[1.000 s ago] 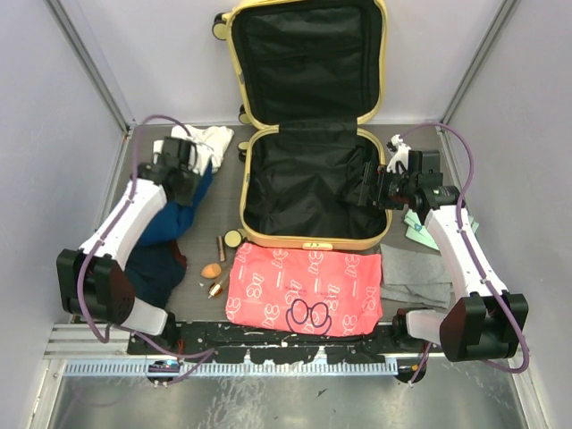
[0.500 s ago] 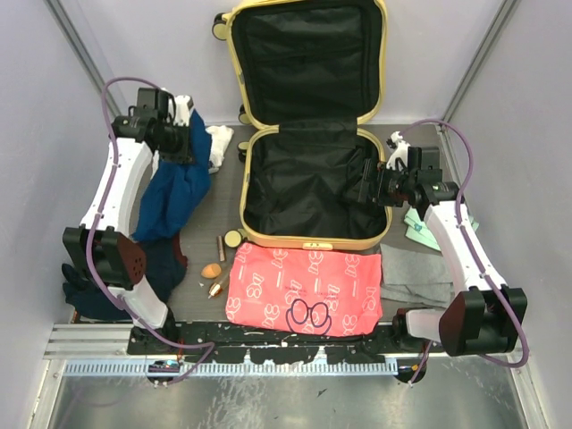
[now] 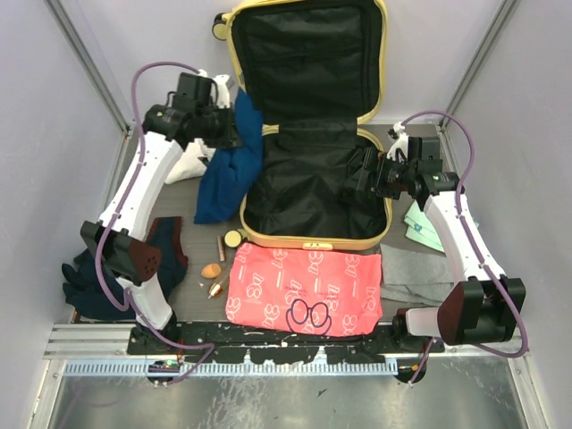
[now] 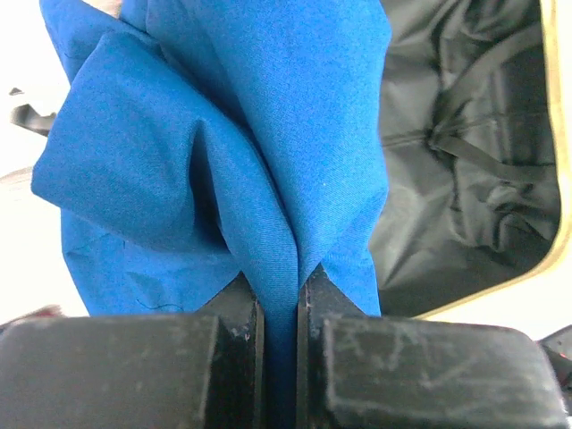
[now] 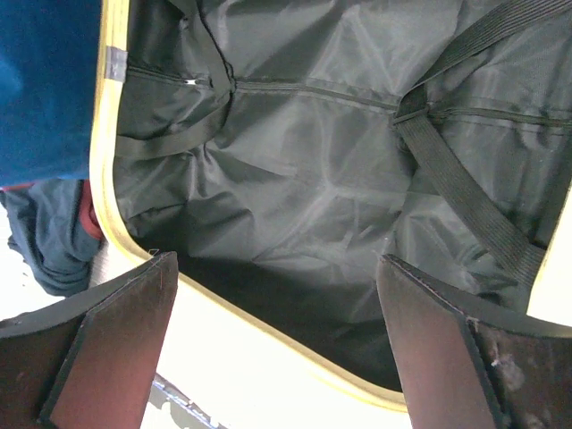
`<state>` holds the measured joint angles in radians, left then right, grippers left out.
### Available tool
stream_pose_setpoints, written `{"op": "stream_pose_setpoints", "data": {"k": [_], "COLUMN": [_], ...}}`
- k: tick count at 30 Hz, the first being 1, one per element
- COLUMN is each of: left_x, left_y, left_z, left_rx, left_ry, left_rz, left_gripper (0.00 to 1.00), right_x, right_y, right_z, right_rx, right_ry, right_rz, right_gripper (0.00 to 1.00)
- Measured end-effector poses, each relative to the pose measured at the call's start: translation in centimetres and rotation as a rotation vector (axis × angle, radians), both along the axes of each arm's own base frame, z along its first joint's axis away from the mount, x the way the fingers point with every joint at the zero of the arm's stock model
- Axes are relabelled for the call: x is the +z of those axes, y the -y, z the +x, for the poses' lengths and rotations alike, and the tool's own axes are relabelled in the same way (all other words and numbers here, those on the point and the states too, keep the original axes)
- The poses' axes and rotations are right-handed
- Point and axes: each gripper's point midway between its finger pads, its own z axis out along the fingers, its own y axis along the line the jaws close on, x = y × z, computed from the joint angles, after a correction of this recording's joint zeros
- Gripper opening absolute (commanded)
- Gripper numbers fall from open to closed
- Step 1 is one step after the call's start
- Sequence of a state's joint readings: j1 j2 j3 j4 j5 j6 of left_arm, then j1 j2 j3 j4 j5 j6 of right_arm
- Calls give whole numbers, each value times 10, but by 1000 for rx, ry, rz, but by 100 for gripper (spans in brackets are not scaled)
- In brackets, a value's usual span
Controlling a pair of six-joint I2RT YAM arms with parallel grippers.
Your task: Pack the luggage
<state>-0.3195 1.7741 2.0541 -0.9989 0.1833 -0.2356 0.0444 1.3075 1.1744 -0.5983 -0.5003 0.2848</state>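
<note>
The blue garment (image 3: 229, 177) hangs beside the luggage's empty black lining. My left gripper goes on crossing the luggage before it releases near the luggage's rim (image 3: 388, 211) by my right gripper.
The luggage (image 3: 313, 243) lies open mid-table, pale-yellow rim round black lining, its lid standing up at the back. My left gripper (image 3: 229, 125) is raised beside its back left corner, shut on a blue garment (image 3: 225, 170) that hangs down along the left rim. In the left wrist view the blue cloth (image 4: 223, 134) is pinched between the gripper (image 4: 279, 295) fingers, with the black lining (image 4: 465, 179) to the right. My right gripper (image 3: 365, 181) hovers open over the luggage's right rim. In the right wrist view the gripper (image 5: 275, 262) holds nothing, above the lining (image 5: 313, 179).
A pink patterned pouch (image 3: 304, 290) lies in front of the luggage, grey cloth (image 3: 416, 277) and a green packet (image 3: 420, 223) to its right. On the left are a white cloth (image 3: 189, 165), a dark garment (image 3: 165, 255), one of the luggage's wheels (image 3: 233, 238) and small cosmetics (image 3: 212, 269).
My left arm has lifted the blue garment off the table's left side and carried it up and right to the luggage's left rim. The right gripper has barely moved.
</note>
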Motion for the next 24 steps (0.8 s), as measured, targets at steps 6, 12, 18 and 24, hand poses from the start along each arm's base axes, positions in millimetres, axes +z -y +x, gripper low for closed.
{"op": "stream_pose_setpoints", "data": {"k": [6, 12, 18, 24], "left_x": [-14, -42, -81, -92], "left_y": [68, 123, 163, 191], "left_z": [-10, 0, -3, -2], "left_rx": [-74, -98, -79, -41], "left_ry": [-42, -106, -174, -189], "left_rz": [-33, -59, -51, -129], "left_gripper": [0, 0, 0, 0], "right_x": [4, 0, -8, -6], "right_y": [-9, -8, 8, 13], "right_z": [3, 9, 21, 25], "right_rx": [-10, -41, -114, -142], "right_ry": [-42, -101, -164, -175], "right_rz": [74, 159, 233, 270], "right_gripper": [97, 97, 99, 99]}}
